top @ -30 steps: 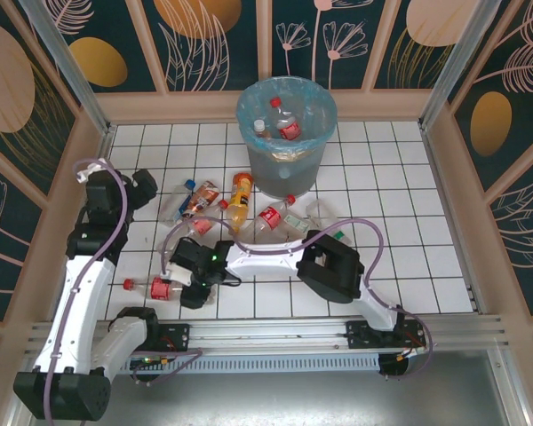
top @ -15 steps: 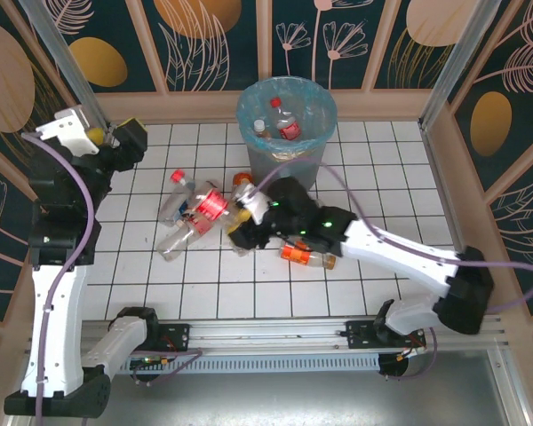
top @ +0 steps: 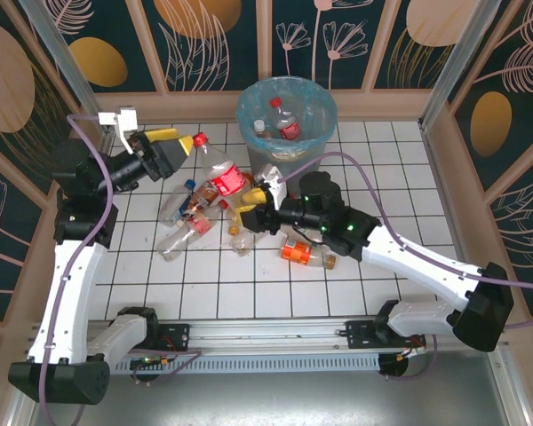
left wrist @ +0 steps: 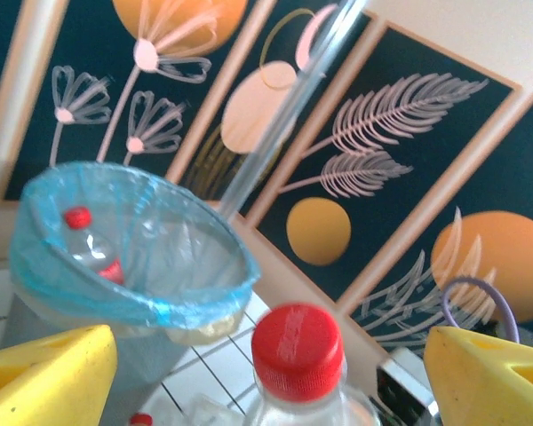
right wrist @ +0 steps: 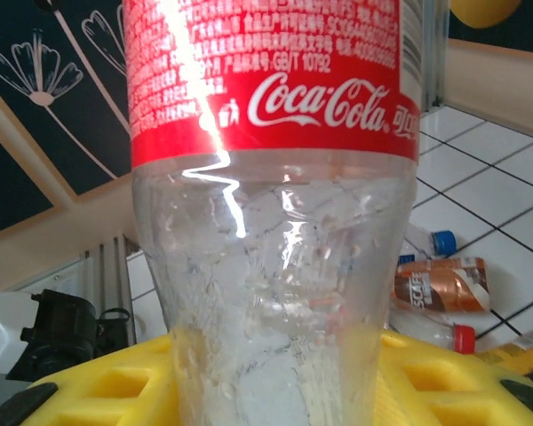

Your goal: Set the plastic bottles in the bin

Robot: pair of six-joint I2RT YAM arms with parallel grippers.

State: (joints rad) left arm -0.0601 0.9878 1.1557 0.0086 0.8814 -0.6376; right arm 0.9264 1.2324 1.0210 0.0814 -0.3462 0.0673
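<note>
The robot's right gripper has hold of the bottle's lower end and leaves the cap free, so next the left gripper takes the cap first and then carries the bottle to the bin.
A clear plastic bottle with a red Coca-Cola label and a red cap is held up at a slant, left of the bin. My right gripper is shut on its lower end. In the right wrist view the bottle stands between the yellow fingers. My left gripper is open at the cap end. In the left wrist view the red cap sits between its two wide-apart yellow fingers, touching neither. The grey bin, lined with a blue bag, holds bottles.
Several loose bottles lie on the white tiled floor under the arms: a cluster left of the bin, an orange one and an orange-labelled one. A brown-labelled bottle lies on the tiles. Patterned walls close in on three sides.
My right gripper has lifted the red-labelled bottle off the floor pile. The left gripper has swung in from the far left wall to the bottle's cap.
</note>
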